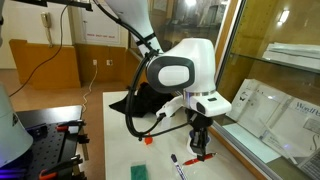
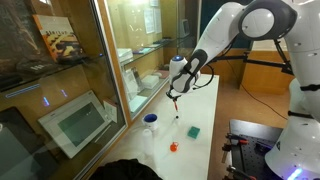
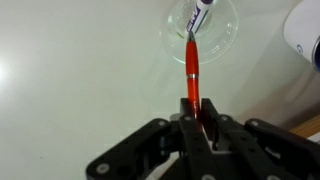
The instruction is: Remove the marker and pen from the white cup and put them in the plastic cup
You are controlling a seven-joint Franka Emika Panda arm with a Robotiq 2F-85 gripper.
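Observation:
The red pen's tip [image 3: 190,38] is pointing toward the marker in the plastic cup. My gripper should keep moving over the plastic cup [image 3: 214,36] until the pen's tip is inside, and then let go.
My gripper [image 3: 195,112] is shut on the upper end of the slim red pen [image 3: 192,70]. The pen hangs below the fingers, and its tip reaches the near side of the clear plastic cup [image 3: 225,30]. The white marker [image 3: 203,12] with a purple end leans inside that cup. In an exterior view the gripper [image 2: 176,96] hovers over the white table with the pen [image 2: 176,108] under it. The white cup [image 2: 150,123] stands nearer the glass wall, and its edge shows at the right of the wrist view [image 3: 306,35]. The gripper [image 1: 201,148] also shows low over the table in an exterior view.
A green block [image 2: 193,131] and a small orange object [image 2: 173,147] lie on the table on the near side of the cups. A glass partition [image 2: 90,90] runs along one side of the table. Dark cloth [image 1: 140,102] and cables lie behind the arm.

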